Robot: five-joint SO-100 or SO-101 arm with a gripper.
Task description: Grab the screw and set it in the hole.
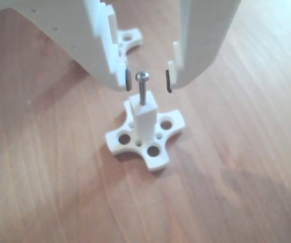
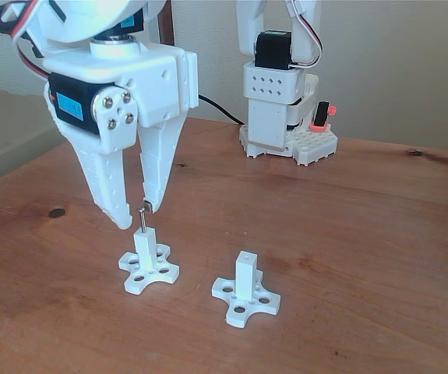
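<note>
The long shank (image 1: 142, 92) stands high above the white post, so the screw (image 1: 142, 76) will slip free when I lift, and the base will stay behind.
The thin dark screw (image 1: 142, 88) stands upright with its lower end in the hole on top of a square white post (image 1: 146, 121) on a cross-shaped base (image 1: 155, 149). My white gripper (image 1: 148, 81) is open around the screw's head, and a gap shows on each side between the head and the dark pads (image 1: 168, 81). In the fixed view the same screw (image 2: 141, 219) rises from the left post (image 2: 144, 245), and the gripper (image 2: 135, 216) hangs just over it with its fingers spread.
A second white post (image 2: 245, 273) on its own cross base (image 2: 243, 302) stands to the right with its top hole bare. The arm's base (image 2: 278, 125) sits at the back of the wooden table (image 2: 364, 234). Another cross base (image 1: 127, 38) shows behind the gripper.
</note>
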